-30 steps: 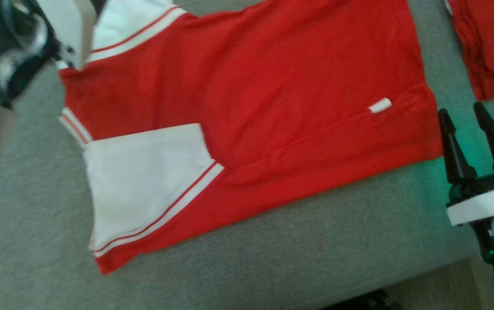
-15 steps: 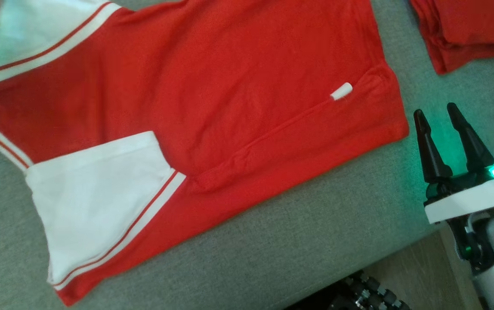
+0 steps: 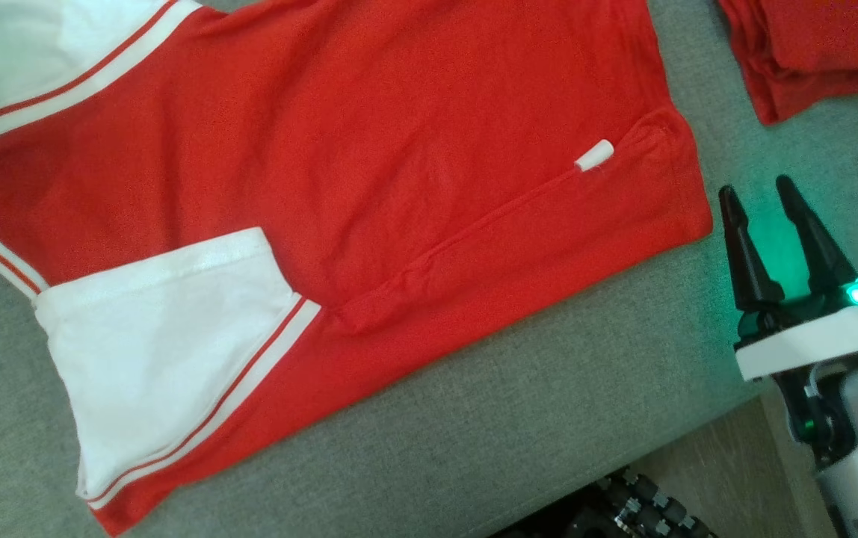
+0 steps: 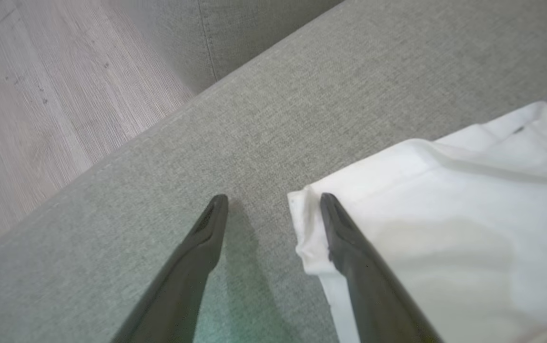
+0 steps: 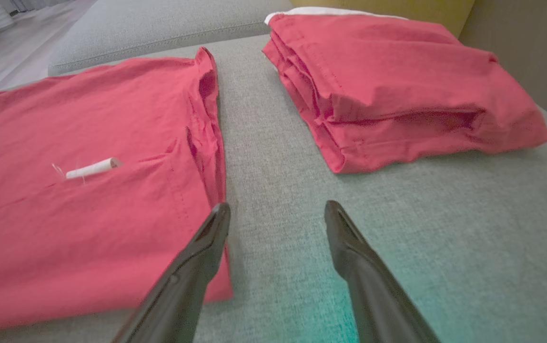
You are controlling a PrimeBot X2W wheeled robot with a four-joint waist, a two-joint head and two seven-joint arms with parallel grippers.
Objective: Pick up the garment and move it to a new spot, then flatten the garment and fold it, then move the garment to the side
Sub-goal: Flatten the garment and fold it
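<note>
I expect the red shirt's shoulder to fold over too when I carry the white sleeve [image 3: 36, 49] across, because a striped seam [image 3: 94, 76] joins the sleeve to the shirt.
The garment [image 3: 369, 149] is a red shirt with white, red-striped sleeves, lying on the grey cushion [image 3: 519, 433] with its near side and sleeve folded in. A small white tag [image 3: 594, 155] sticks out near its right hem. My right gripper [image 3: 759, 188] stands open just right of that hem, above bare cushion; in the right wrist view the garment [image 5: 87, 181] lies left of the right gripper [image 5: 277, 207]. My left gripper [image 4: 269, 199] is open, its right finger over the corner of a white sleeve [image 4: 445, 228], the left finger over bare cushion. Neither gripper holds anything.
A stack of folded red garments [image 5: 397, 85] lies on the cushion to the right of the spread shirt, also at the head view's top right corner [image 3: 818, 45]. Wooden floor [image 4: 40, 95] lies past the cushion's edge. A dark ribbed part [image 3: 623, 508] shows below the cushion's front edge.
The head camera has swung, shifting the whole scene left. The left arm that filled the top left corner has left the head view. The right gripper stays open beside the hem.
</note>
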